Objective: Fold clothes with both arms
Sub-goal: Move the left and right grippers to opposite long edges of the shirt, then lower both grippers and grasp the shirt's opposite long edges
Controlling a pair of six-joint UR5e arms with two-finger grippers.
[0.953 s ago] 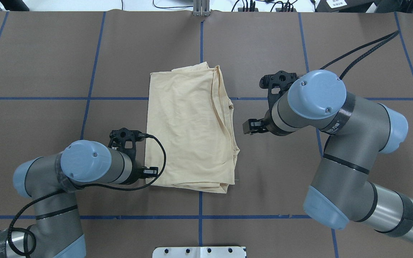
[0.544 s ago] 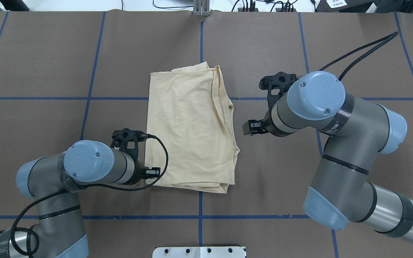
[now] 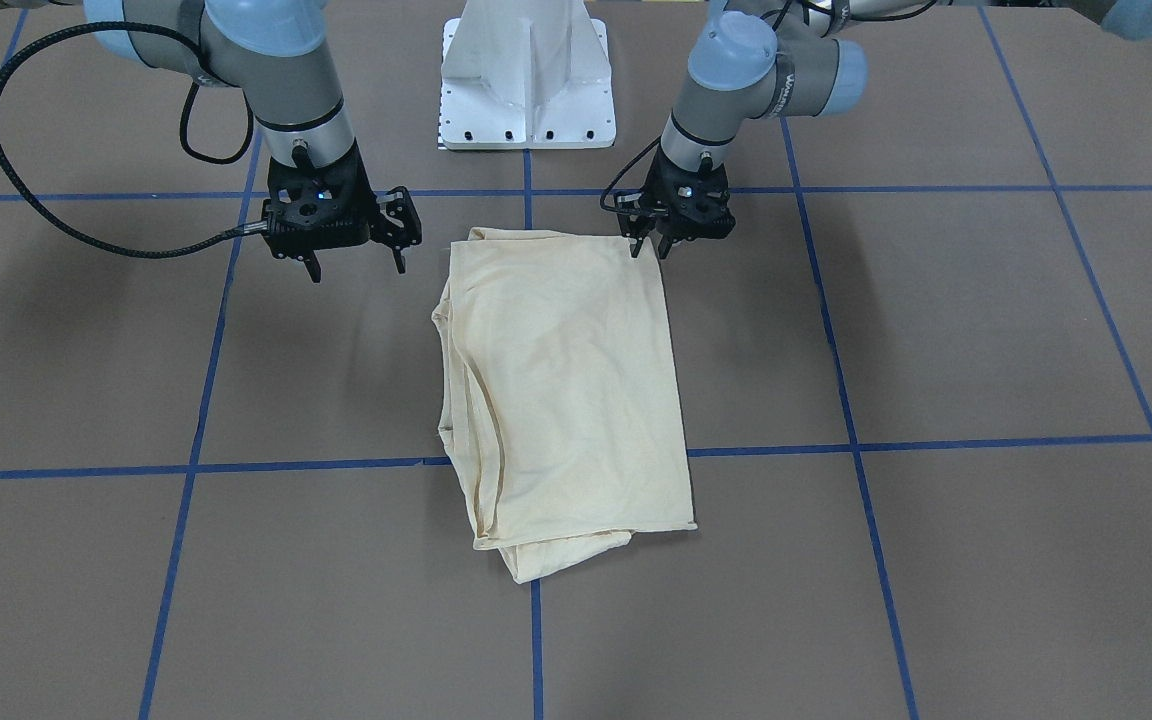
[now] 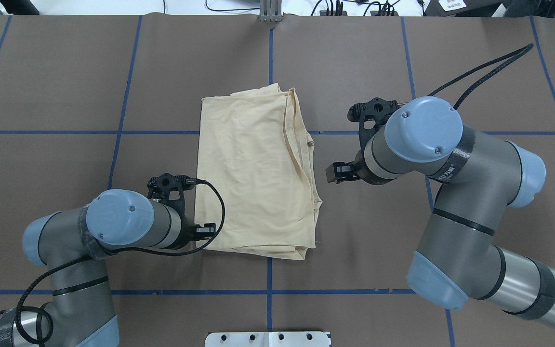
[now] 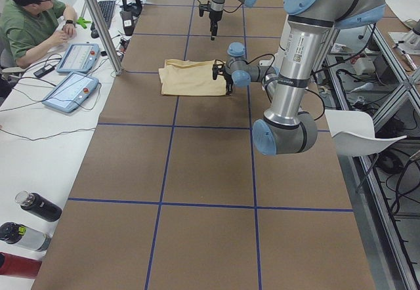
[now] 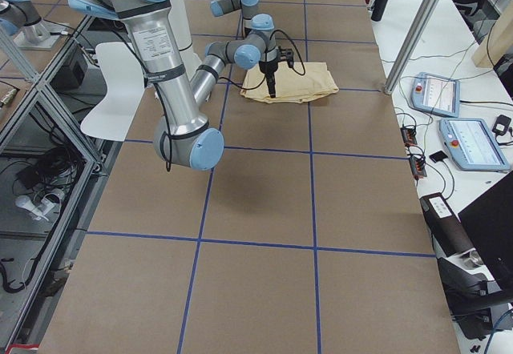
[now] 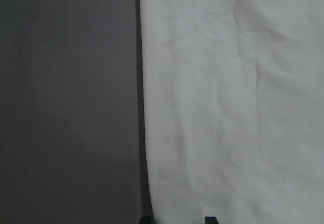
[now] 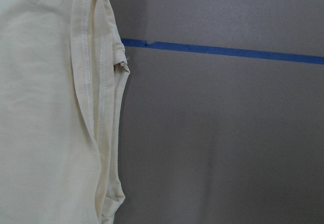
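My gripper will make the whole shirt [image 3: 572,372] slide along still folded when I pull its corners, because the shirt's layers are stacked flat and its far end [image 3: 584,524] is free.
The cream-yellow shirt [image 3: 566,380] lies folded into a long rectangle in the middle of the table [image 3: 936,330], also seen in the overhead view [image 4: 253,173]. Its print and neck tag are hidden. My left gripper [image 3: 649,250] hangs over the shirt's corner nearest the robot, with its jaws a little apart. In the left wrist view its two fingertips [image 7: 210,219] straddle the cloth's edge [image 7: 147,133]. My right gripper [image 3: 357,266] is wide open and empty above bare table beside the shirt's other near corner. The right wrist view shows the layered hem [image 8: 98,107].
The white pedestal base [image 3: 526,90] stands behind the shirt. Blue tape lines [image 3: 836,445] cross the brown table cover. In the exterior left view an operator [image 5: 29,14] sits by tablets [image 5: 69,90], with bottles [image 5: 36,206] at the table's side.
The left arm has shifted slightly toward the shirt's corner. The right arm has barely moved. The shirt lies as before.
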